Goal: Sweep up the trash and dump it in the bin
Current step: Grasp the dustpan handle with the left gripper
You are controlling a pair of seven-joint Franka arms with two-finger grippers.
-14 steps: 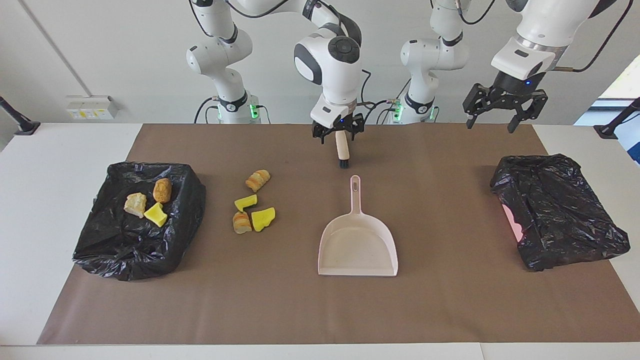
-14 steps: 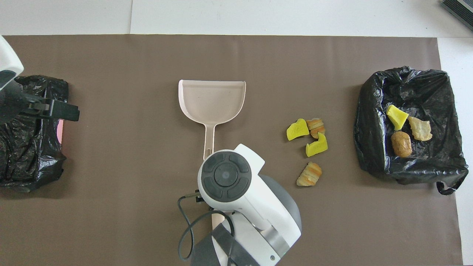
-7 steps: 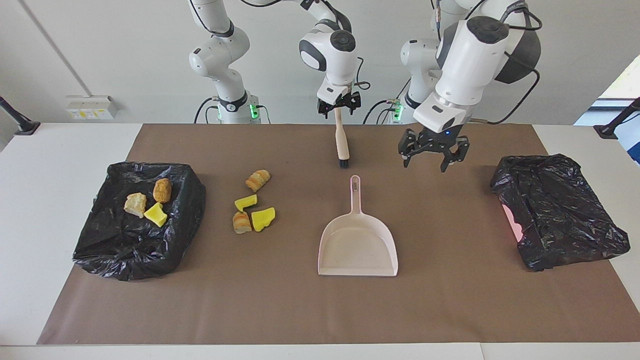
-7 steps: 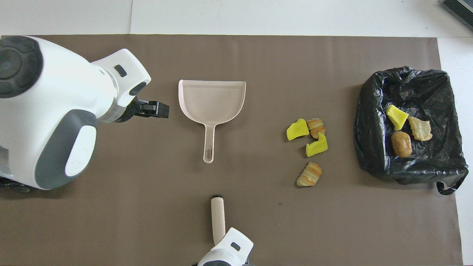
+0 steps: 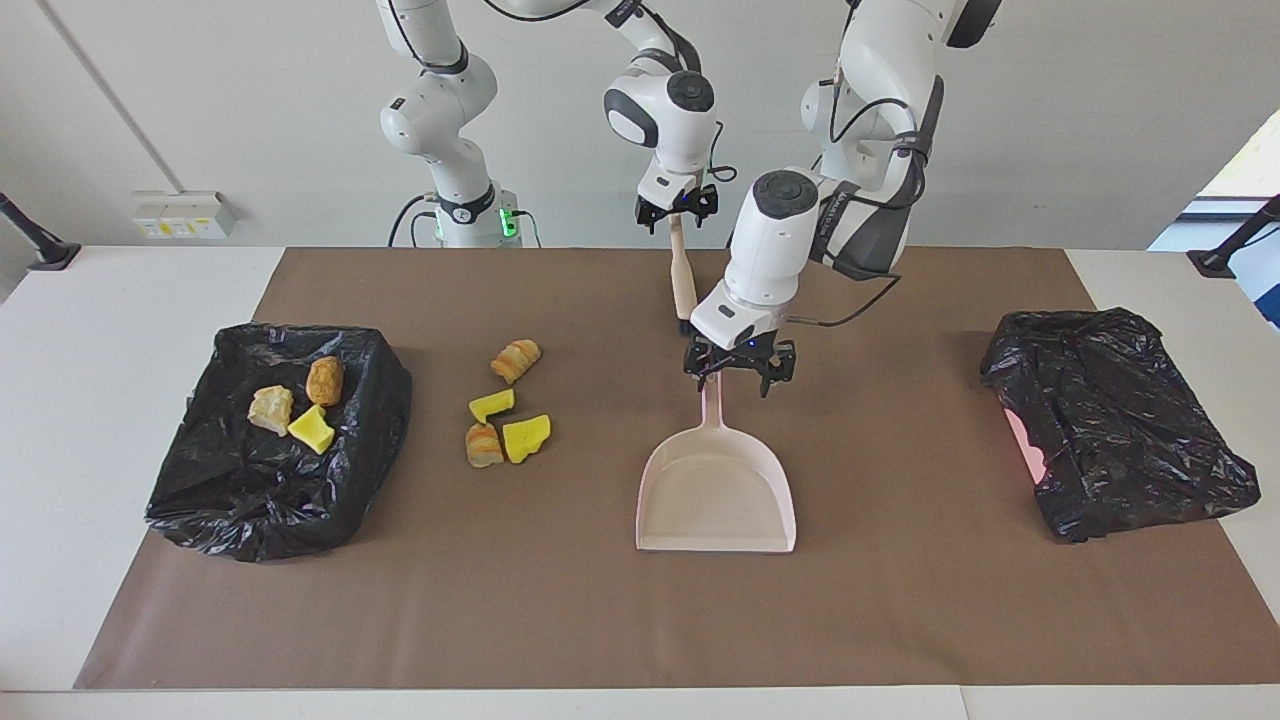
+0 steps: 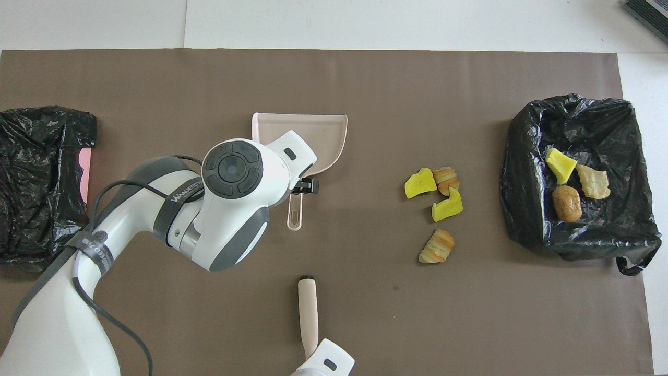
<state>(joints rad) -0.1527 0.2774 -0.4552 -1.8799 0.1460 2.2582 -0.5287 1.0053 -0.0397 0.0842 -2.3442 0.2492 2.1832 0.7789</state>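
The dustpan's opening (image 5: pixel 716 546) points away from the scraps. Next, my left gripper grabs the dustpan's handle (image 6: pixel 295 216) and turns the dustpan to the scraps before my right gripper sweeps.
Several scraps of trash, yellow sponge chunks (image 5: pixel 527 437) and two bread-like lumps (image 5: pixel 515 360), lie on the brown mat between the pink dustpan (image 5: pixel 715 490) and the black-bagged bin (image 5: pixel 280 500) at the right arm's end. Three more scraps (image 6: pixel 566 203) sit inside that bin (image 6: pixel 527 156). My left gripper (image 5: pixel 738 368) hangs open, low over the end of the dustpan's handle (image 6: pixel 295 214). The dustpan rests flat on the mat. My right gripper (image 5: pixel 678 212) is open around the handle end of the brush (image 5: pixel 684 285). The brush (image 6: pixel 308 308) slants down with its bristle tip near the mat.
A second black bag (image 5: pixel 1120 420) with a pink patch showing lies at the left arm's end of the table (image 6: pixel 42 183). The left arm's forearm crosses the mat between that bag and the dustpan. White table shows around the mat.
The left arm swung from above the black bag at its end and came down over the dustpan's handle. The right gripper sank and drew back toward the robots to the brush's handle, while the brush stayed in place.
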